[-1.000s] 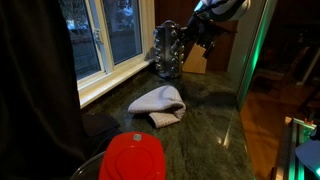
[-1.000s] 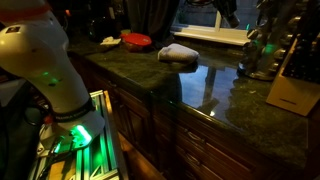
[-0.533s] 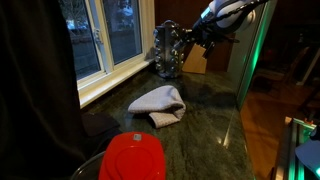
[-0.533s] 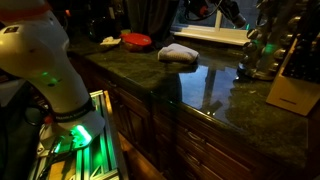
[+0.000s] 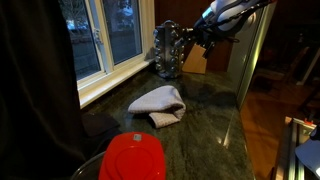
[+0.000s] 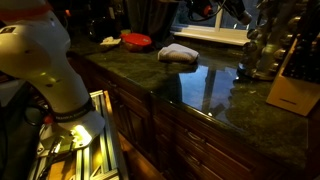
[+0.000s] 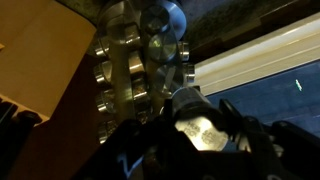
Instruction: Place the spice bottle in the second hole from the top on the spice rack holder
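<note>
Next, I turn my gripper square and line up with the second hole point(image 7: 162, 47) before pushing in, as the spice bottle point(image 7: 203, 131) points crooked to the spice rack holder's column.
The spice rack holder point(image 5: 167, 52) is a tall shiny silver tower with rows of round silvery jar caps, standing at the far end of the dark counter by the window. It also shows in the wrist view point(image 7: 140, 60) and in an exterior view point(image 6: 262, 50). My gripper point(image 7: 195, 125) is shut on the spice bottle point(image 7: 192, 122), a small jar with a pale label, and holds it in the air just short of the rack's upper part. In an exterior view the gripper point(image 5: 200, 33) hovers beside the rack's top.
A tan wooden knife block point(image 5: 195, 60) stands beside the rack and also shows in an exterior view point(image 6: 290, 85). A grey cloth point(image 5: 159, 103) lies mid-counter. A red lid point(image 5: 133, 158) sits near the camera. The window sill point(image 5: 110, 78) runs along the counter.
The arm has shifted slightly toward the rack with the spice bottle still held. Nothing else moved.
</note>
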Robot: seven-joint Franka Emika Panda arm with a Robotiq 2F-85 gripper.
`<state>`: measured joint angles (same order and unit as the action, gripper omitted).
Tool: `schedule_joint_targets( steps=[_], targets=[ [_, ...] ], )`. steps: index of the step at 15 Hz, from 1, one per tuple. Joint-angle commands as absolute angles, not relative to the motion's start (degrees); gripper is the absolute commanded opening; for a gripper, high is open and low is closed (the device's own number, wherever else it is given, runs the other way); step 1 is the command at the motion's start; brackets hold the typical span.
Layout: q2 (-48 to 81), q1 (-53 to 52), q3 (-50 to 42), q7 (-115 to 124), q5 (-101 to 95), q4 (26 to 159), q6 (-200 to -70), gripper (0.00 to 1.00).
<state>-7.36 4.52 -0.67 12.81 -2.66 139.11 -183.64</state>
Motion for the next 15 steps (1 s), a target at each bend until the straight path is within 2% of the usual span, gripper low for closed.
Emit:
schedule_joint_targets(
  steps=[1, 11, 12, 15],
  targets=[
    [-6.19, 10.97, 2.72, 14.98, -6.18, 139.43, -188.38, 0.24],
    [-2.73, 12.83, 6.55, 12.06, -2.44, 139.55, -195.13, 0.24],
    [-2.23, 8.32, 2.36, 10.22, -0.66, 139.42, -196.11, 0.24],
    [-0.97, 6.81, 1.13, 9.33, 0.90, 139.04, -198.21, 0.24]
  ],
)
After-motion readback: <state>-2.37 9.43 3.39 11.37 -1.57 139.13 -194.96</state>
